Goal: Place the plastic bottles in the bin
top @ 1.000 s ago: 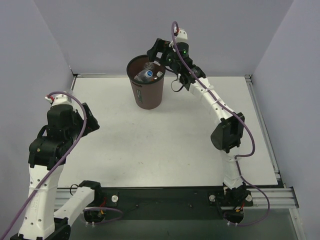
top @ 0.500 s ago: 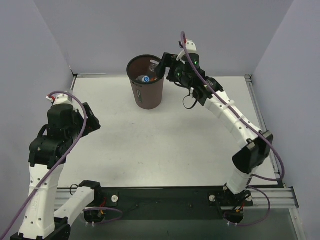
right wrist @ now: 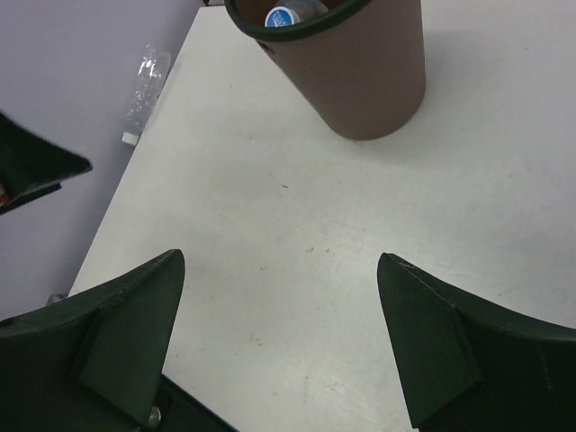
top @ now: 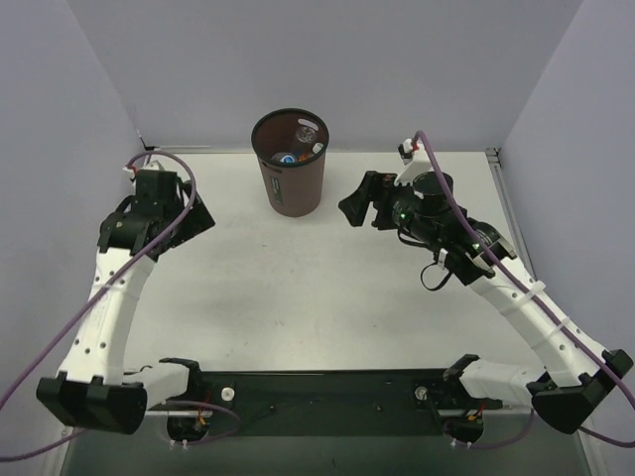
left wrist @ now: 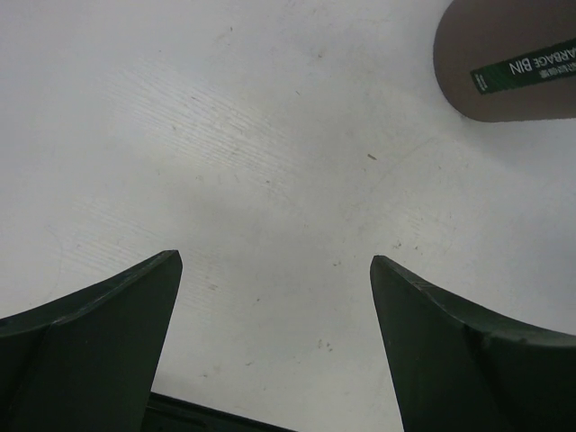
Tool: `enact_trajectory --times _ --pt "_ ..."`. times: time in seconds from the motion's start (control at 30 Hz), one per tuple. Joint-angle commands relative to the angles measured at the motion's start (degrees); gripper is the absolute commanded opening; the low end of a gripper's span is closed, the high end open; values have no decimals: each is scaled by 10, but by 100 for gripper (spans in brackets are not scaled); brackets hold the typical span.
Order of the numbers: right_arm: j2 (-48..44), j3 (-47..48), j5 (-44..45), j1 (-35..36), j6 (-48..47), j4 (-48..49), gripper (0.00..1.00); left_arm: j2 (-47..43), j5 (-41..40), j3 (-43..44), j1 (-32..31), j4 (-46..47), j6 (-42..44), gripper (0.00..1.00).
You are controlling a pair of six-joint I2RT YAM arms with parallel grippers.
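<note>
The clear bottle [right wrist: 147,87] is lying free by the wall, so the robot's left gripper should stay open and keep going toward the bottle's white cap [right wrist: 130,138] until the gripper's fingers are on both sides of the bottle.
The dark brown bin [top: 291,188] stands upright at the back middle of the table. Plastic bottles [top: 294,147] lie inside it; I see clear plastic, a blue cap and a white cap, but cannot tell each bottle apart. My right gripper [top: 355,205] is open and empty, to the right of the bin and nearer than it. In the right wrist view [right wrist: 281,256] the bin [right wrist: 364,76] is ahead, with a blue-capped bottle [right wrist: 281,16] at its rim. My left gripper [top: 198,220] is open and empty, left of the bin. In the left wrist view [left wrist: 274,261] the bin [left wrist: 504,40] is at the top right.
A clear plastic bottle with a white cap [right wrist: 144,81] lies at the table's far left corner against the wall. Purple-grey walls close the table at the back and both sides. A metal rail [top: 516,248] runs along the right edge.
My right gripper has drawn back from over the bin, down and to the right, and is empty. My left arm has reached forward toward the bin's left side.
</note>
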Motion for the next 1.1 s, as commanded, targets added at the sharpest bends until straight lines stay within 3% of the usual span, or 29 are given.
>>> enact_trajectory --times 0.0,0.2,0.33,0.57,0.67,0.9,1.07 --pt "-40 -6 -30 7 -19 -47 83 106 -28 59 19 68 -22 98" --pt "-77 -14 -61 7 -81 -62 84 282 -95 175 67 88 91 97" --pt "-105 -14 -9 3 -115 -87 86 387 -159 276 104 57 125 97" --pt "-131 -13 -21 -14 -143 -101 91 551 -229 392 117 38 180 97" --pt "-121 9 -91 -42 -168 -125 96 590 -250 403 117 38 200 97" --pt "-54 37 -144 -112 -131 -136 100 653 -310 395 117 94 278 97" --pt "-1 80 -160 -144 -123 -138 100 713 -328 443 125 126 331 97"
